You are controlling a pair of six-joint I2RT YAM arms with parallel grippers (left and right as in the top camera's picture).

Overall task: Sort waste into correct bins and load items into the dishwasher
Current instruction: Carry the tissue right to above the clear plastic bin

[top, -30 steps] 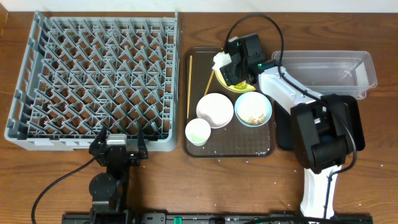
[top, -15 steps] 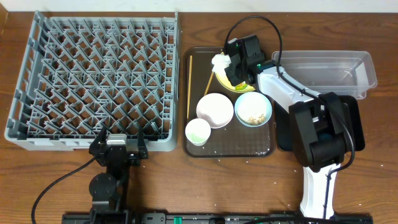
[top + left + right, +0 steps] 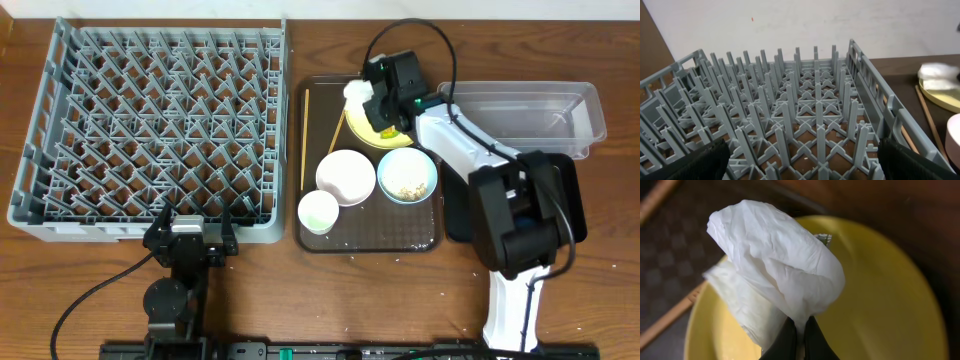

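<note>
The snack wrapper is caught up with the napkin over the yellow plate. Next, my right gripper should stay closed and carry both to the clear tub.
My right gripper is shut on the crumpled white napkin, which hangs just above the yellow plate. From overhead, the right gripper holds the napkin over the far edge of the plate. On the brown tray also sit a white bowl, a light blue bowl with pale crumbs, a small white cup and chopsticks. The left gripper stands open at the near edge of the grey dish rack, holding nothing.
A clear plastic tub stands at the far right. A black tray lies mostly hidden under the right arm. The left wrist view shows the rack's pegs between the open fingers, with the napkin at the right.
The right gripper's jaws have shut on the napkin and drawn it slightly up and away from the plate. The left arm has not moved.
</note>
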